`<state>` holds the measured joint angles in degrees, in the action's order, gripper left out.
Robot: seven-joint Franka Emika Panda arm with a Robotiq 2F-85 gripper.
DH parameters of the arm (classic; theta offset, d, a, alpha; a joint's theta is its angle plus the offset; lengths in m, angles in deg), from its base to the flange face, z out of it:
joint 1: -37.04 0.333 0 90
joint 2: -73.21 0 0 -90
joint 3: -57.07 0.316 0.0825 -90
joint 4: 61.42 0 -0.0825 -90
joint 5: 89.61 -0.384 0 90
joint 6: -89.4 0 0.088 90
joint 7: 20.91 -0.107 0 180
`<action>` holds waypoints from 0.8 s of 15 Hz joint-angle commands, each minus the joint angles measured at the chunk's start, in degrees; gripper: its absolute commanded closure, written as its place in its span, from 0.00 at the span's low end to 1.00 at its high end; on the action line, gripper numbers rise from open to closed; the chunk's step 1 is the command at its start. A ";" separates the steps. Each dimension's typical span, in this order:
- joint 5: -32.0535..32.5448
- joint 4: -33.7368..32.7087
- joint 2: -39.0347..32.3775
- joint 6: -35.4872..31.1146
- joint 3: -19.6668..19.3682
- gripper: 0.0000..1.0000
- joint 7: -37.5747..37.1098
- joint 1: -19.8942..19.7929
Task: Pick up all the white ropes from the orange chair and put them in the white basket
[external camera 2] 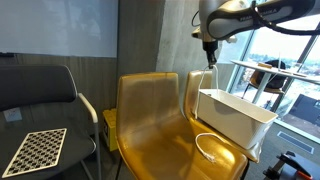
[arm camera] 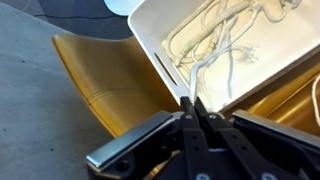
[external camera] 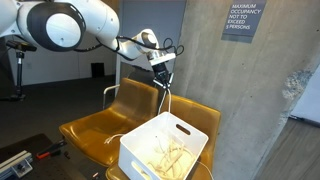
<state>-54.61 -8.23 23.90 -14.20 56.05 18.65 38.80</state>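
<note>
The white rope hangs from my gripper near the white basket's back rim. I should raise the rope higher and over the basket's inside before I open my gripper.
My gripper is shut on a white rope that hangs from its fingertips down into the white basket. The basket stands on one of two orange chairs and holds several more white ropes. In the wrist view the shut fingers pinch the strand above the basket rim. In an exterior view the gripper is above the basket, and another white rope lies on the orange seat in front of it.
A black chair with a checkerboard on it stands beside the orange seats. A concrete pillar with a sign is behind the basket. A white table stands by the window.
</note>
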 commanded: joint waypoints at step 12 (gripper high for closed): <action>-9.49 12.38 17.29 -0.77 1.12 0.99 -1.35 -12.40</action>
<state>-62.95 -5.47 34.36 -12.54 55.22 19.47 24.74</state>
